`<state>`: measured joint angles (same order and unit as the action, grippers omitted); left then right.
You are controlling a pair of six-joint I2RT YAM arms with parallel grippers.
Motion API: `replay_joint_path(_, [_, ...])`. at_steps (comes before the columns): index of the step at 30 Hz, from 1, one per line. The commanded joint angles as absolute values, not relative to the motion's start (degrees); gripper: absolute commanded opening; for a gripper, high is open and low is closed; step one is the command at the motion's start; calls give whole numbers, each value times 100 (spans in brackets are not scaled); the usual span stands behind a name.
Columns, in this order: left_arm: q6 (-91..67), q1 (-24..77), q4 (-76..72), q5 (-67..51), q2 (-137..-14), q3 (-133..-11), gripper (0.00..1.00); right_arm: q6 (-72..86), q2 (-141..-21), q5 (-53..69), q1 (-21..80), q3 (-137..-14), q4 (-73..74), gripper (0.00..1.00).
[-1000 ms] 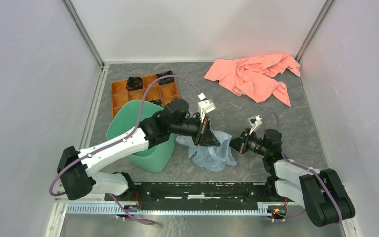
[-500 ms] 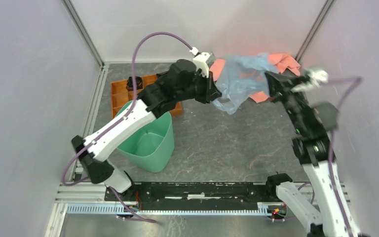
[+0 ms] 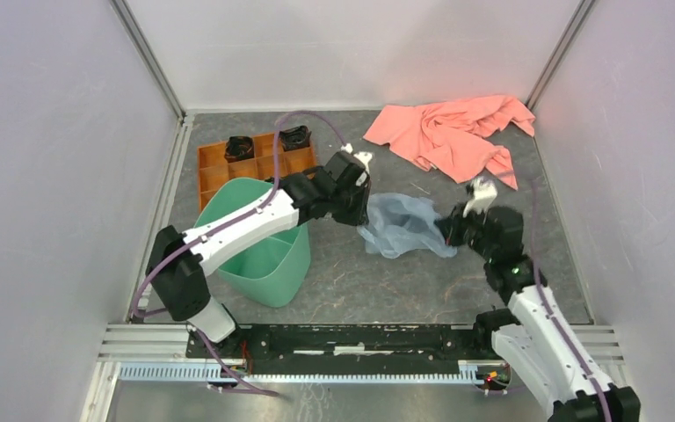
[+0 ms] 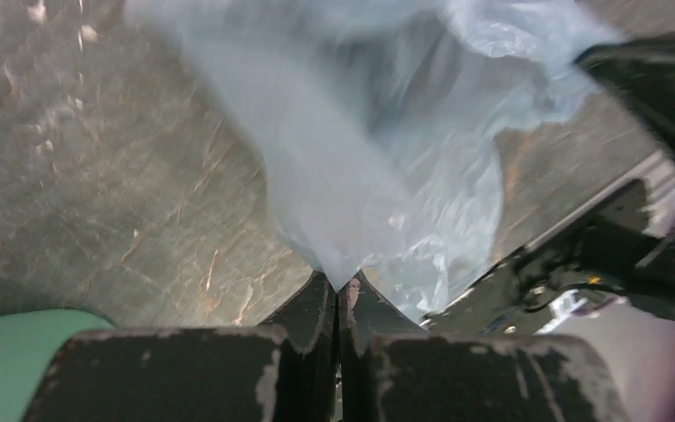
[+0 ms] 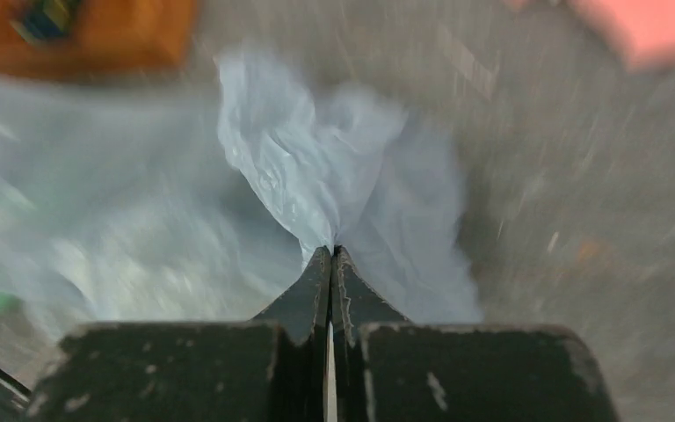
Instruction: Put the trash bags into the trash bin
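Note:
The trash bag [image 3: 400, 227] is hanging crumpled between my grippers. Next, my left gripper swings up and spreads the bag open before it goes to the trash bin.
The pale blue trash bag [image 3: 402, 225] hangs stretched between my two grippers over the table's middle. My left gripper [image 3: 363, 214] is shut on its left edge, and the film fans out from the tips in the left wrist view [image 4: 378, 149]. My right gripper [image 3: 446, 234] is shut on its right edge, and the bag bunches at those tips in the right wrist view [image 5: 316, 185]. The mint-green trash bin [image 3: 264, 255] stands upright to the left of the bag, under my left arm; a corner of it shows in the left wrist view [image 4: 18, 352].
An orange compartment tray [image 3: 237, 167] with black items sits behind the bin. A salmon-pink cloth [image 3: 453, 132] lies at the back right. White walls enclose the table on three sides.
Both grippers lifted the bag from the table high toward the back, then came back down; the bag now hangs low between them, right of the bin.

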<state>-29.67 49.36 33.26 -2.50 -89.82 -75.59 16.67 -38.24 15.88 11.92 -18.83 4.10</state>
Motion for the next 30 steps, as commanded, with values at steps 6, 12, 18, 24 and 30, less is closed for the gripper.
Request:
replay_joint_path(6, [-2474,4959,3077,-450,-8488,-11172,2,995,-3737,1582,1188,-6666,155,1])
replay_joint_path(12, [-3036,4987,1347,797,-7014,-7282,2,1522,-1928,1265,1194,-2867,-1464,1])
replay_joint_path(18, [-3407,4404,2596,-132,-7456,-6638,2,2328,-2688,2654,1191,-1833,-768,0])
replay_joint_path(24, [-2853,4416,2616,-598,-7499,-9446,2,1189,-3879,1794,1188,-5725,690,0])
replay_joint_path(30, [-2990,4465,1105,-675,-6196,-8363,2,1456,-2575,2294,1188,-5541,-946,1])
